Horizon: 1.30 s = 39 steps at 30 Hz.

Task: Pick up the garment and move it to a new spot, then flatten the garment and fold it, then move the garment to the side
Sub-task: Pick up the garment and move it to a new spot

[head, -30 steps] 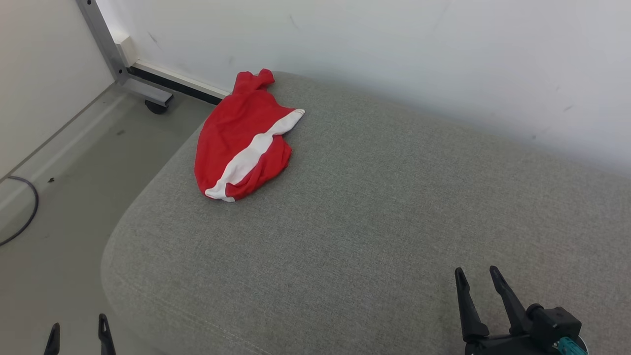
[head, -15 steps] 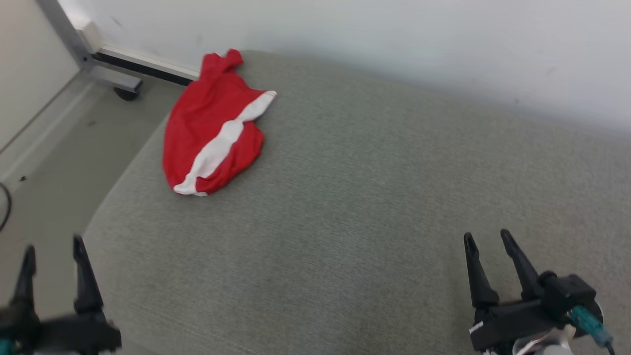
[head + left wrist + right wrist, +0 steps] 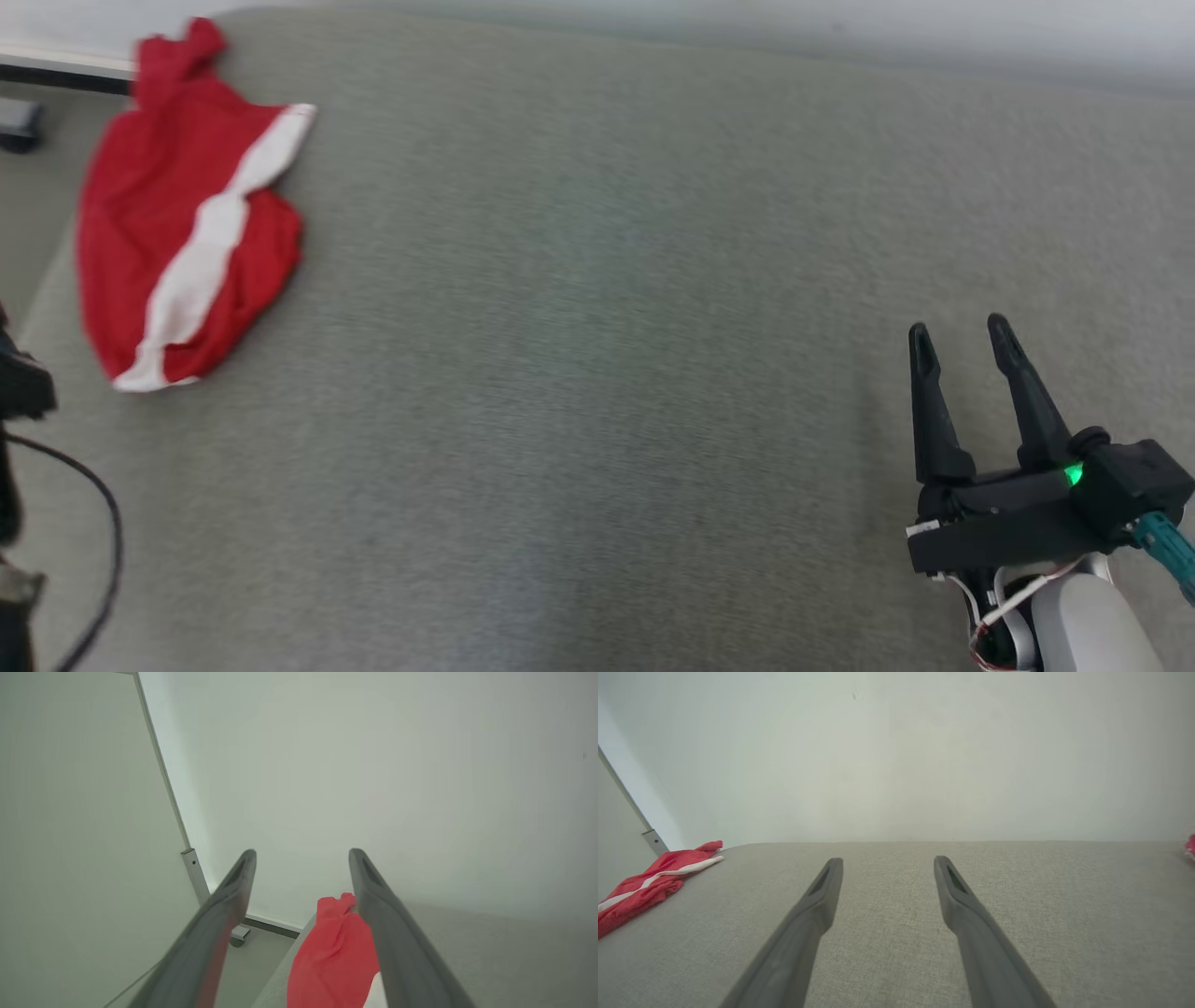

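Observation:
My gripper will lift and carry the garment [image 3: 157,196], which will hang down but stay bunched, because the rounded edge [image 3: 274,248] beside the white stripe looks tucked under.
The garment [image 3: 159,187] is red with a white stripe and lies crumpled at the far left corner of the grey cushion [image 3: 607,327]. In the left wrist view my left gripper [image 3: 302,851] is open and empty in the air, with the garment [image 3: 334,956] ahead of it and below. My right gripper [image 3: 959,327] is open and empty above the cushion's near right part, far from the garment. The right wrist view has its fingers [image 3: 888,858] spread over bare fabric, with the garment [image 3: 644,882] far off to the left.
A pale wall runs behind the cushion. A metal frame post [image 3: 191,868] stands on the floor past the cushion's left end. A black cable [image 3: 103,504] and a dark part of my left arm [image 3: 19,387] sit at the left edge. Something red [image 3: 1191,847] peeks in at the far right.
The head camera has swung, so the garment now sits further left and higher in the picture. The right gripper shows higher, and the left gripper's fingers have left the head view. Both stay open.

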### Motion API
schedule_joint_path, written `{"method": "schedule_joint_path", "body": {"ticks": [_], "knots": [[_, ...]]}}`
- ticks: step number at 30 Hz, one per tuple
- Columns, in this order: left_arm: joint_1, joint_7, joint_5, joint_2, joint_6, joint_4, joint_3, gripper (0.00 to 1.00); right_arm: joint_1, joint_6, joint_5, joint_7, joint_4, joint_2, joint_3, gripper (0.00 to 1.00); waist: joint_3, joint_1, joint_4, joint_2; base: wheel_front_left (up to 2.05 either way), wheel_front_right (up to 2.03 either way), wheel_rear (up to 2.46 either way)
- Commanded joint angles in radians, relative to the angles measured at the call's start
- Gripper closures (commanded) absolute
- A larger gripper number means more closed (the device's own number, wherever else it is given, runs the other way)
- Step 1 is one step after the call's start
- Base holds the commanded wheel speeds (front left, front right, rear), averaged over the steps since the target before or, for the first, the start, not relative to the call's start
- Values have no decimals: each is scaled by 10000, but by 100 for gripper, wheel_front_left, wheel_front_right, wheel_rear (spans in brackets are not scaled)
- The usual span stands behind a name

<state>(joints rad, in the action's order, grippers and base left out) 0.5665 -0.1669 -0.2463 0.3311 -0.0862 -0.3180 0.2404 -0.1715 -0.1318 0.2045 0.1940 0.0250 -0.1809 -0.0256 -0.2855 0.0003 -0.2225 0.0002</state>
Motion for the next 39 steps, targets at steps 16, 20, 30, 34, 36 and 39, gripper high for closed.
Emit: {"method": "schedule_joint_path", "body": {"ticks": [16,20,30,34,36,39], "knots": [[2554,2251,-650,1759,-191,-3541,86,0,-317,26,-233,-78,-1185,293,-367,0,-2245,-3,2777,-2,0,0,0],[2799,2607,-805,1854,-266,-4183,21,0,-320,26,-222,-127,-1253,258,-409,0,-2274,-3,2822,-2,0,0,0],[3060,4233,-1304,1788,-343,-6000,-240,0,-242,26,-368,-366,-1530,310,-488,0,-2185,-3,2782,-2,0,0,0],[3040,4297,-1360,1720,-353,-6304,-356,24,-273,26,-395,-470,-1611,321,-464,0,-2147,-3,2795,-2,0,0,0],[3005,4037,-1229,1755,-284,-6325,-427,100,-262,26,-389,-490,-1624,299,-474,0,-2102,-3,2791,-2,0,0,0],[2994,3400,-1083,1787,-195,-6261,-505,100,-198,26,-391,-510,-1580,314,-481,0,-1995,-3,2756,-2,0,0,0]]}}
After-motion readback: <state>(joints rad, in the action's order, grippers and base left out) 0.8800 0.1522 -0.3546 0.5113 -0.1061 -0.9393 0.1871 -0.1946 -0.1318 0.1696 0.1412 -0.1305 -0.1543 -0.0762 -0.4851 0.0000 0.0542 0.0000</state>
